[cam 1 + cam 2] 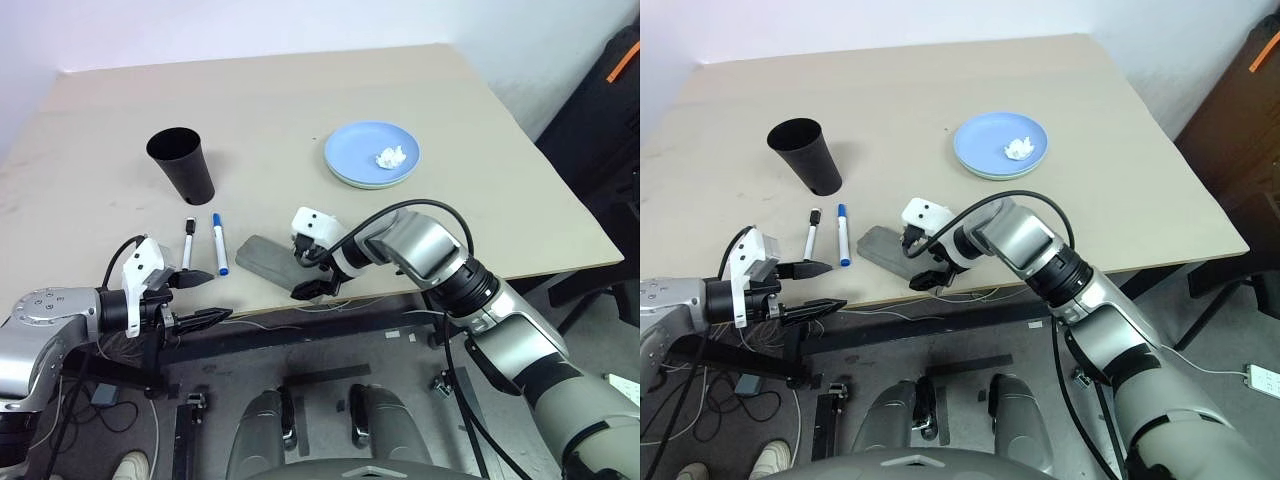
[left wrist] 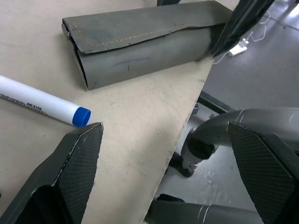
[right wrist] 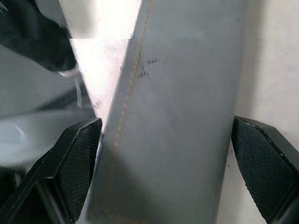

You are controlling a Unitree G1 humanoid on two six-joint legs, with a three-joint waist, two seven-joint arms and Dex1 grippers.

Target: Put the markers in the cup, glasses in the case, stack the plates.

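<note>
The black-capped marker (image 1: 188, 243) looks shorter than the black cup (image 1: 182, 166) is deep, so the marker will go down below the cup's rim when the robot drops it in.
The grey case (image 1: 262, 257) lies shut near the table's front edge. My right gripper (image 1: 308, 272) is open, with one finger on each side of the case's right end; in the right wrist view the case (image 3: 173, 116) spans the gap between the fingers (image 3: 70, 163). Two markers, one black-capped (image 1: 187, 243) and one blue-capped (image 1: 219, 243), lie left of the case. Behind them stands the black cup (image 1: 182, 165). My left gripper (image 1: 200, 298) hangs open and empty just off the front edge. The light blue plate (image 1: 360, 143) sits on the mint green one (image 1: 357, 184). The glasses are out of view.
A crumpled white paper wad (image 1: 389, 157) lies on the blue plate. The table's front edge (image 1: 500, 277) runs close to both grippers. Cables and a dark frame lie on the floor below. A black object (image 1: 610, 90) stands to the table's right.
</note>
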